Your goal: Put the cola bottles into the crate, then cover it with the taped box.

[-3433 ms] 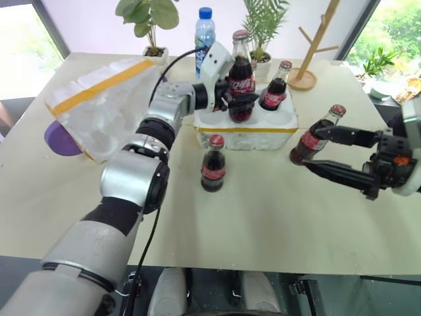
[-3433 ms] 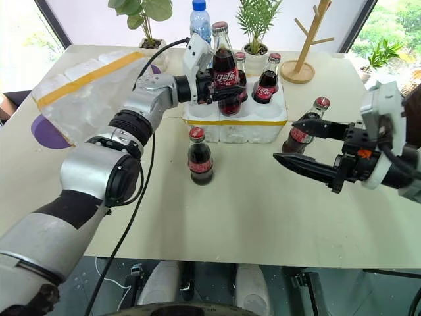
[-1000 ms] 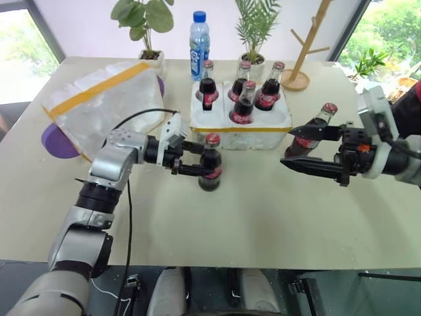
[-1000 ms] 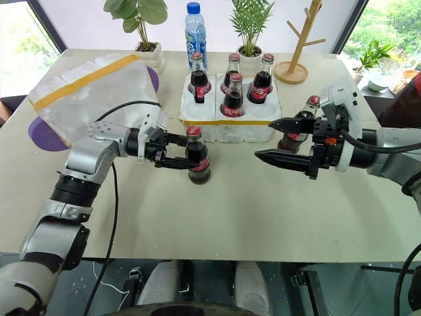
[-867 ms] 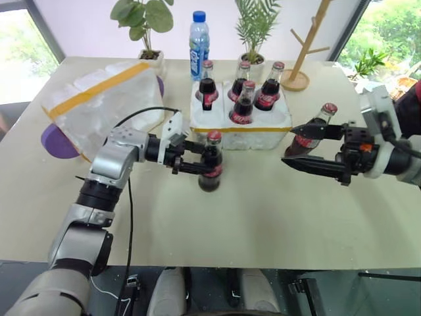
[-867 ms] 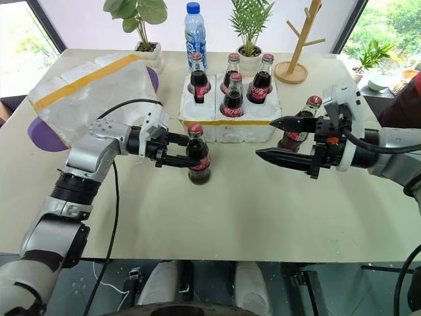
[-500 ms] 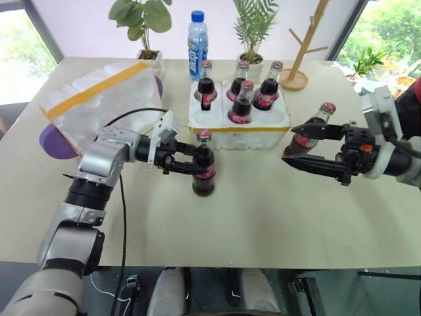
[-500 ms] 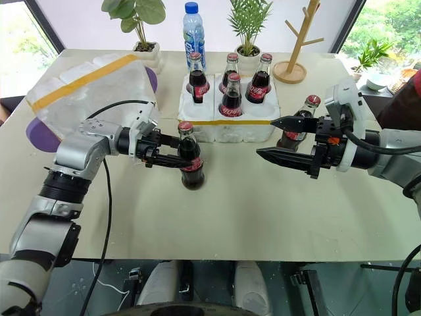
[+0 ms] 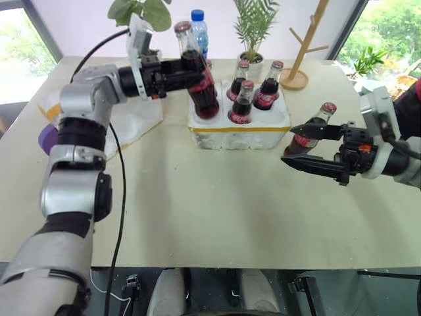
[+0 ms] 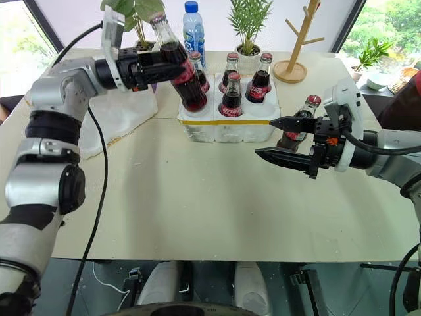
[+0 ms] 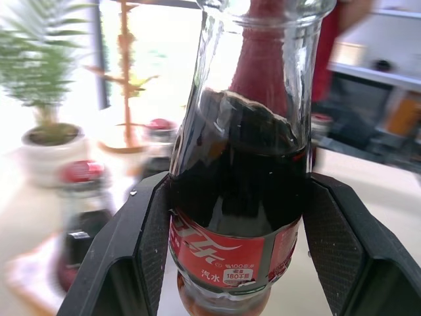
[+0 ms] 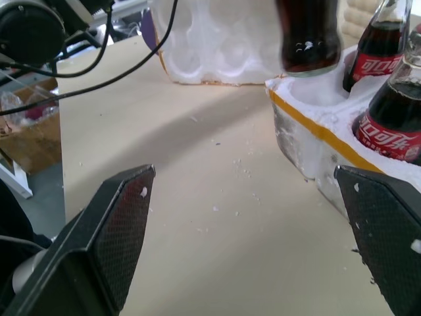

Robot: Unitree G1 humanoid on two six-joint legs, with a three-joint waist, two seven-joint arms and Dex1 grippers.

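Note:
The cola bottle (image 9: 309,131) near my right gripper will go down only partway when I lower it into the crate, because red labels (image 9: 241,112) show above the crate's rim.
My left gripper (image 9: 192,74) is shut on a cola bottle (image 9: 199,82) and holds it tilted in the air over the left end of the crate (image 9: 263,130). In the left wrist view its fingers (image 11: 148,263) press both sides of that bottle (image 11: 243,191). Several cola bottles (image 9: 243,102) stand in the crate's wells. Another cola bottle (image 9: 309,135) stands on the table right of the crate, close to my right gripper (image 9: 287,145), which is open and holds nothing. The taped box (image 10: 122,112) lies at the left, partly behind my left arm.
A blue-capped water bottle (image 9: 197,26), two potted plants (image 9: 253,29) and a wooden rack (image 9: 309,49) stand along the table's far edge. A purple object (image 9: 45,138) peeks out beside the taped box. Bare tabletop (image 9: 223,197) stretches in front of the crate.
My left gripper has lifted the cola bottle off the table in front of the crate and carried it up and back, over the crate. My right gripper has stayed still and open.

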